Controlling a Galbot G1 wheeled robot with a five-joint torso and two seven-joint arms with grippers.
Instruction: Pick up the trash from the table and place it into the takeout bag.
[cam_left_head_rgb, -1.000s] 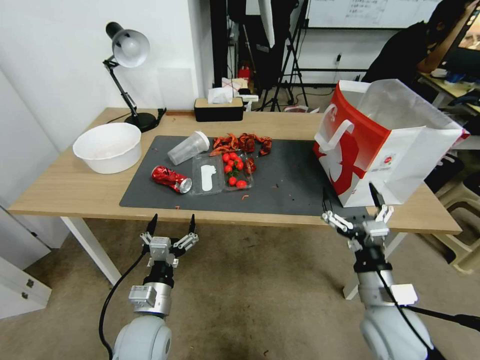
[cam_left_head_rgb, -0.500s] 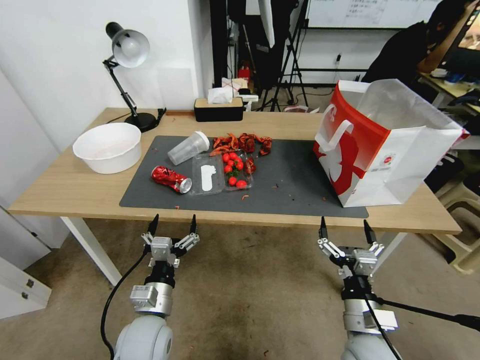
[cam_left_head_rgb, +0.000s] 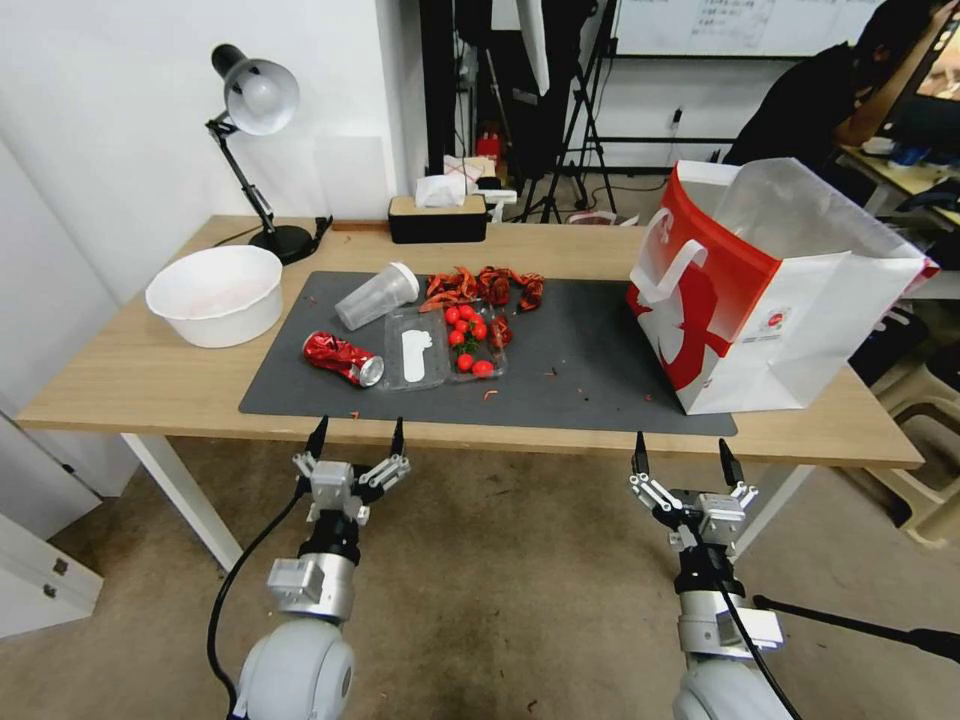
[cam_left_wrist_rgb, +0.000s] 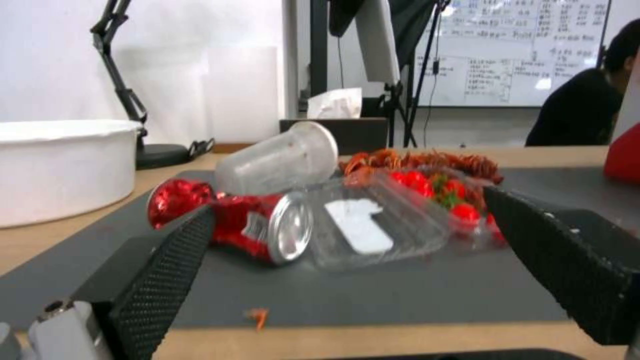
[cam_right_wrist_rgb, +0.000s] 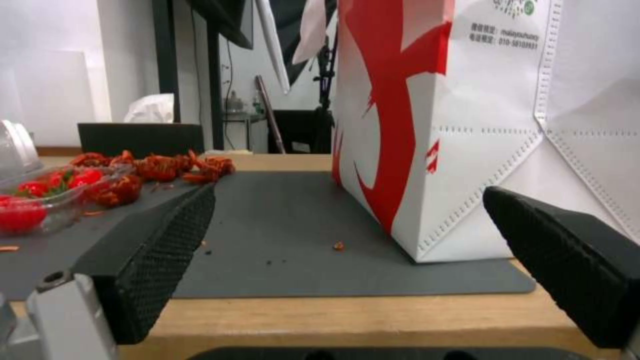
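A part of the dark mat lies between the crushed red can and the clear plastic cup, so I expect the can to come up by itself when I lift it.
Trash lies on the dark mat of the table: a crushed red can, a clear plastic cup on its side, and a heap of red shells. An open clear box holds small red tomatoes. The takeout bag stands open at the mat's right end. My left gripper is open, just before the table's front edge, facing the can. My right gripper is open, before the edge near the bag.
A big white bowl sits on the left of the table. A desk lamp and a black tissue box stand along the back edge. Small red crumbs dot the mat between the box and the bag.
My right gripper has dropped from in front of the bag to just above the table's front edge and shifted left. The left gripper has edged up and right toward the table.
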